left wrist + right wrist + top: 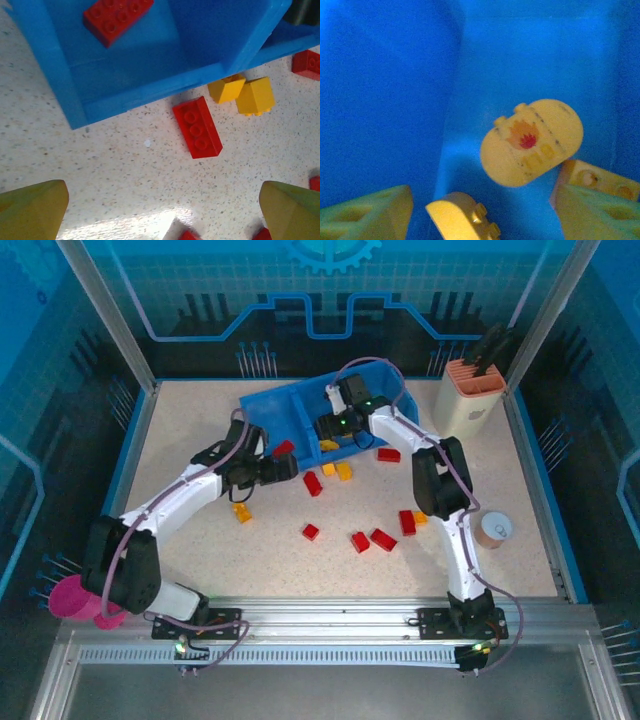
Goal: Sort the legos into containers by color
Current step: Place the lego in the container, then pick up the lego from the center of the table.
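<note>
The red brick near the yellow pair lies free with its long sides toward my left gripper's fingers, so I keep moving in until they close across it.
The blue tray stands at the back middle of the table. My right gripper hangs inside its middle compartment, open. Below it lie a rounded yellow piece with a flame print, a yellow brick loose between the fingers, and another by the right finger. My left gripper is open above bare table, just in front of the tray's left compartment, which holds a red brick. Ahead of it lie a red brick and two yellow ones.
More red bricks and an orange one are scattered over the table's middle. A beige holder stands back right, a small round cup at right, a pink cup near left.
</note>
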`<state>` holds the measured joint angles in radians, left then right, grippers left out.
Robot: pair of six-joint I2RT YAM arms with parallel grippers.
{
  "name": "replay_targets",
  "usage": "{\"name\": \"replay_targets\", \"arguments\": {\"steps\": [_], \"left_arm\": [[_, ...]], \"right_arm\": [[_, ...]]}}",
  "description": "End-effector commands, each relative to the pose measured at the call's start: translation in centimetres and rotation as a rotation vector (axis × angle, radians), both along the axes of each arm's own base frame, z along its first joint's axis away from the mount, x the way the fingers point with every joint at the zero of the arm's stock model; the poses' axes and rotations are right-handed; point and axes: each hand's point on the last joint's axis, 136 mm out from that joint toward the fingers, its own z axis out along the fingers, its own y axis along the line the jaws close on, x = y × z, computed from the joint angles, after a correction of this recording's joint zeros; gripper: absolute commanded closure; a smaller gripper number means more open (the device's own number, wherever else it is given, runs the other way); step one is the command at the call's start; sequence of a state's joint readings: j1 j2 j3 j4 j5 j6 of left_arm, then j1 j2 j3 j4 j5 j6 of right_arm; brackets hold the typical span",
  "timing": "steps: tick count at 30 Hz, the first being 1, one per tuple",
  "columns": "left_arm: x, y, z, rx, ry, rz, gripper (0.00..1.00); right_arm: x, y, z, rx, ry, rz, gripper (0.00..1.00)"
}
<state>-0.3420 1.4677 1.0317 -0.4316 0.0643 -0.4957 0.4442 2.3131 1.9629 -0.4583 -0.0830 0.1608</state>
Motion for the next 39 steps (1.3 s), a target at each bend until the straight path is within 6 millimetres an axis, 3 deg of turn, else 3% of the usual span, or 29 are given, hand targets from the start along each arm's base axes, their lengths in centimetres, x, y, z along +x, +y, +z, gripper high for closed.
{"name": "replay_targets", "arguments": {"steps": [1,3,7,12,16,21,26,28,32,39], "left_arm": [[1.2,-2.2,0.4,-0.079,0.004,0.039,0.02],[1.1,-3.6,-0.4,-0.088,0.022,0.021,0.03],[1.0,-5.6,-1.5,-0.092,0.040,-0.007,0.03],[0.8,-5.7,-1.5,-0.079,0.037,-0.015,0.04],[0.7,-5.5,-2.6,-0.064,0.065,0.004,0.07],[1.4,-6.0,-4.3,-0.079,0.087,0.053,0.11],[2.2,-7.0,-5.8,-0.087,0.111,0.076,0.14],[2.5,-7.5,-6.5,-0.079,0.121,0.075,0.15],[3.1,-8.3,-7.2,-0.059,0.133,0.076,0.16],[4.3,-8.3,-8.5,0.022,0.157,0.075,0.17]], "right_arm": [[0.4,1.2,7.9,0.114,-0.152,0.024,0.36],[0.4,1.4,8.0,0.126,-0.149,0.024,0.43],[0.6,2.0,6.8,0.136,-0.112,0.041,0.46],[0.5,2.4,6.0,0.151,-0.096,0.033,0.54],[0.0,2.0,7.9,0.159,-0.118,0.030,0.59],[-1.5,-0.1,11.3,0.116,-0.181,0.019,0.56],[-2.1,-4.5,12.1,0.027,-0.215,-0.039,0.48],[-1.6,-6.6,11.4,0.013,-0.207,-0.070,0.46],[-0.4,-8.8,9.3,-0.010,-0.168,-0.101,0.44],[1.6,-9.3,5.9,-0.061,-0.133,-0.093,0.39]]}}
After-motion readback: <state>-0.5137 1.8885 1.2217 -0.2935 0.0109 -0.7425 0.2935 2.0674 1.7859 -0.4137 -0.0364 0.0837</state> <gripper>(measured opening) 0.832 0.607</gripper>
